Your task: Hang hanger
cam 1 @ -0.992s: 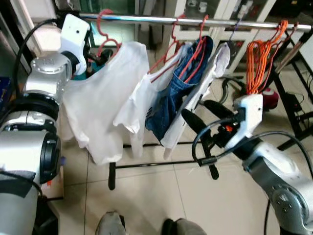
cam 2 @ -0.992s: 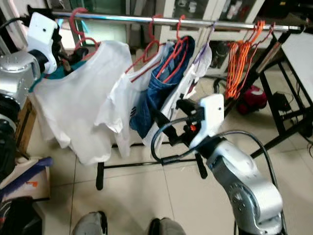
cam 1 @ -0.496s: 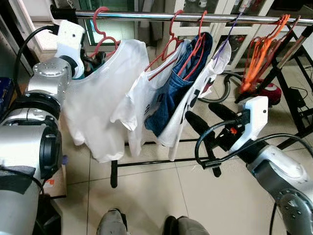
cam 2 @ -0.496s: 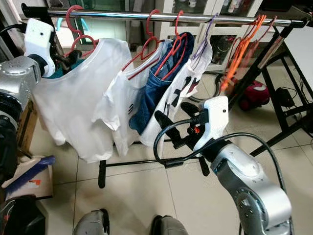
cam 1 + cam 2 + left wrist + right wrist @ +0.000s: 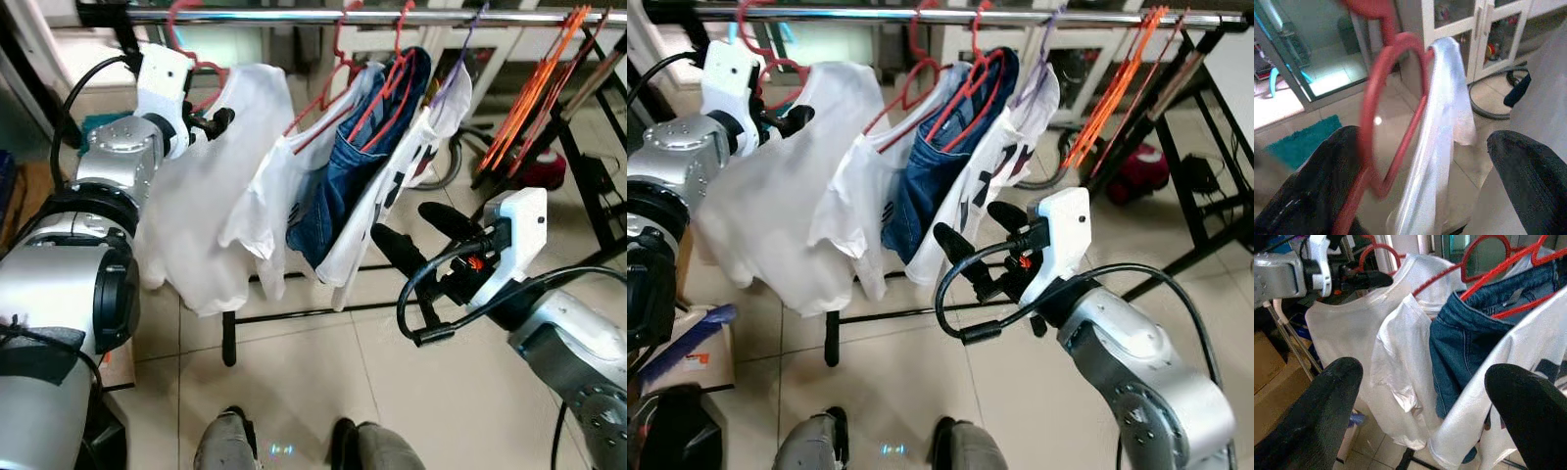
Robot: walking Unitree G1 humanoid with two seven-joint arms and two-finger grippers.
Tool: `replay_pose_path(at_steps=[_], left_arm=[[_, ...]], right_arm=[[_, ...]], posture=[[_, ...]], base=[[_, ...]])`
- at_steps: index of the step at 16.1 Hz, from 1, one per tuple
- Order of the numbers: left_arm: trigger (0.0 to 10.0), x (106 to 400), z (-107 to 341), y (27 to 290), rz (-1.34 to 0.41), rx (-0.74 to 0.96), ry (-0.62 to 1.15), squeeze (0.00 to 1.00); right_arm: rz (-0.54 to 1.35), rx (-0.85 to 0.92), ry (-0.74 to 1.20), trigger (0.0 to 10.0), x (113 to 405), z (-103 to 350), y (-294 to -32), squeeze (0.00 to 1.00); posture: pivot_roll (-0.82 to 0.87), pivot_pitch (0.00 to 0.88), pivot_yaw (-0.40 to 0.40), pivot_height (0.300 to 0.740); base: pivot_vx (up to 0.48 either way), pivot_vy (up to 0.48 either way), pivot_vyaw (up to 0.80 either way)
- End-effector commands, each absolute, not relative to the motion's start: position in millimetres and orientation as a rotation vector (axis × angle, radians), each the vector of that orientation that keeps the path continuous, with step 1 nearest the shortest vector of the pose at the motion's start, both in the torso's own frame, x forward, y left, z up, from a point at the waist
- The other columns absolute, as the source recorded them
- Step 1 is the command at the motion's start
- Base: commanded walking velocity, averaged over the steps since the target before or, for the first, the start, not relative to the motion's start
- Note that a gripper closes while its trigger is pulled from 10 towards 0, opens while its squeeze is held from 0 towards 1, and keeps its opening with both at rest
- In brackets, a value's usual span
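The white T-shirt (image 5: 211, 196) hangs over the red hanger's end (image 5: 1437, 51), so the T-shirt will come along and dangle loosely when I carry the hanger off the rail.
A red hanger (image 5: 201, 70) carrying a white T-shirt (image 5: 201, 196) hangs at the left end of the steel rail (image 5: 294, 15), its hook up at the rail. My left gripper (image 5: 214, 121) is at the hanger's neck, just under the hook. In the left wrist view its fingers stand wide apart, open, with the red hanger (image 5: 1381, 112) between them and resting against one finger (image 5: 1317, 186). My right gripper (image 5: 413, 233) is open and holds nothing, low in front of the hanging clothes.
Further along the rail hang another white shirt (image 5: 279, 186), blue jeans (image 5: 348, 166) on red hangers and a printed white shirt (image 5: 392, 191). Bare orange hangers (image 5: 534, 88) cluster at the right end. The rack's black base bar (image 5: 294, 313) crosses the tiled floor.
The whole picture has shifted, so the camera moved. My left gripper has moved right and down, a finger now in front of the shirt, and the right gripper holds its place, still open.
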State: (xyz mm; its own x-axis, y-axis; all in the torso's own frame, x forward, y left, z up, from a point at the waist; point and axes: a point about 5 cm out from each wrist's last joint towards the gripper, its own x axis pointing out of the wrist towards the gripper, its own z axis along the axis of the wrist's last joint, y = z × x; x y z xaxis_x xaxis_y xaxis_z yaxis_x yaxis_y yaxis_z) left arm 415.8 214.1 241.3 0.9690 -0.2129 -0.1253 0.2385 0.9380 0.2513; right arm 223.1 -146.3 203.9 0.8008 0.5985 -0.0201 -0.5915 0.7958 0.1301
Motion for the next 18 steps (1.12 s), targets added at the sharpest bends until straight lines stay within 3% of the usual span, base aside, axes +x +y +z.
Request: replay_pose_path(at_steps=[1,7,8,9,10,18], left_arm=[[10.0,418,248,213,-0.200,0.305,0.093,0.00],[10.0,418,258,226,-0.095,0.251,0.061,0.00],[6.2,418,260,227,-0.095,0.207,0.047,0.00],[1.5,418,262,226,-0.116,0.159,0.037,0.00],[0.0,417,263,225,-0.141,0.132,0.035,0.00],[0.0,415,265,230,-0.216,0.119,0.047,0.00]], right_arm=[[0.633,0.110,0.050,10.0,219,209,-149,0.00],[0.621,0.113,0.059,10.0,219,209,-150,0.00],[0.623,0.112,0.061,10.0,220,209,-150,0.00],[0.627,0.111,0.064,10.0,220,208,-150,0.00],[0.632,0.109,0.067,10.0,220,208,-149,0.00],[0.675,0.092,0.089,10.0,220,205,-144,0.00]], posture=[[-0.21,0.233,-0.030,0.740],[-0.20,0.228,-0.030,0.740],[-0.20,0.224,-0.031,0.740],[-0.20,0.222,-0.033,0.740],[-0.20,0.220,-0.033,0.740],[-0.19,0.201,-0.033,0.740]], base=[[0.000,0.000,0.00],[0.000,0.000,0.00],[0.000,0.000,0.00],[0.000,0.000,0.00],[0.000,0.000,0.00],[0.000,0.000,0.00]])
